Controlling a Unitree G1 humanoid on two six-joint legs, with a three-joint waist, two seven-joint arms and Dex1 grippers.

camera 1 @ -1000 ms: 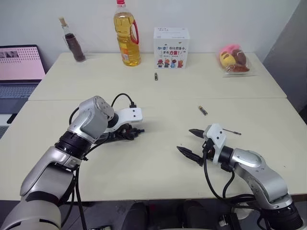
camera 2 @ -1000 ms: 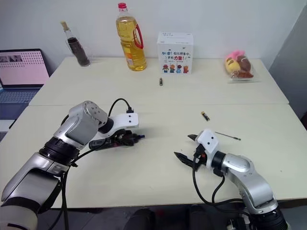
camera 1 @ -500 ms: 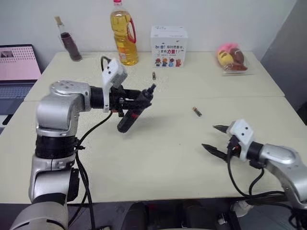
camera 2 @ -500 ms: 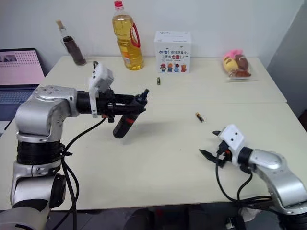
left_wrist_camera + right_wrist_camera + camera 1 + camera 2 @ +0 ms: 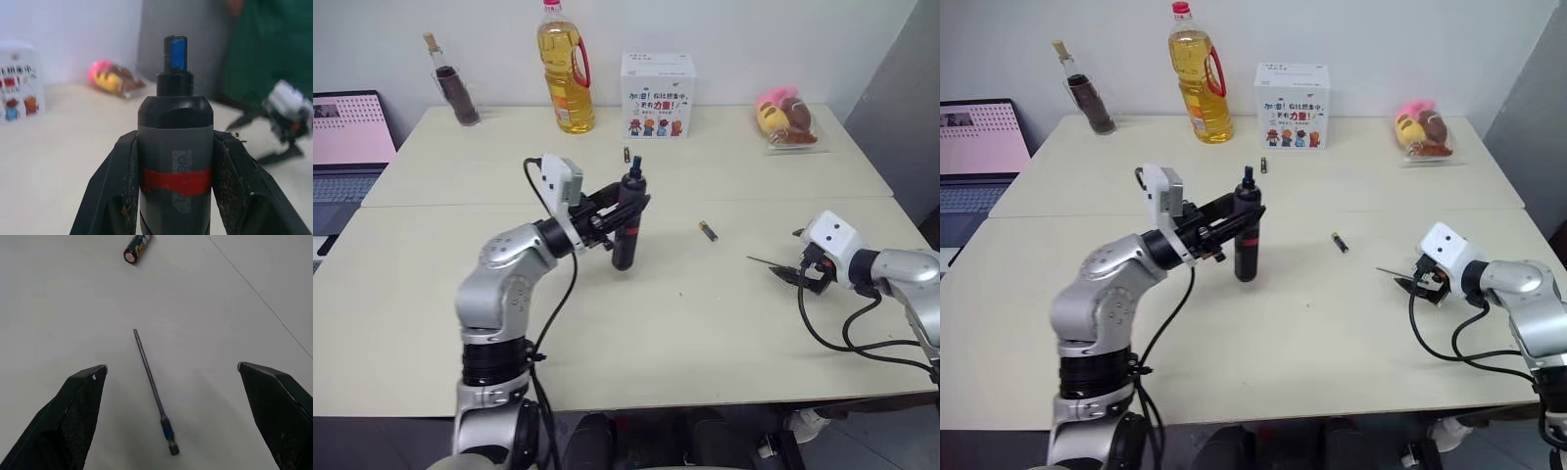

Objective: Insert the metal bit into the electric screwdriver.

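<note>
The metal bit [image 5: 150,375] has a thick, stepped end [image 5: 168,434]. I expect this end to stay put in the electric screwdriver's nose when I push it in.
The electric screwdriver [image 5: 626,223], black with a red band, stands upright above the table's middle, nose up. My left gripper [image 5: 628,208] is shut on its body; in the left wrist view a black finger [image 5: 110,186] presses each side of the screwdriver [image 5: 175,147]. The metal bit [image 5: 151,381], a thin dark rod, lies flat on the table at the right [image 5: 764,261]. My right gripper [image 5: 171,366] is open just above the table, its fingers [image 5: 80,411] straddling the bit without touching it.
Two small batteries lie on the table, one [image 5: 706,230] between the arms and one [image 5: 626,155] farther back. Along the far edge stand a dark bottle [image 5: 455,88], an oil bottle [image 5: 563,69], a white box [image 5: 658,93] and a bag of toys [image 5: 785,117]. A laptop [image 5: 347,132] sits far left.
My left arm lifted the screwdriver off the table, carried it right and turned it upright. My open right gripper swung right and now straddles the bit. The camera view also shifted.
</note>
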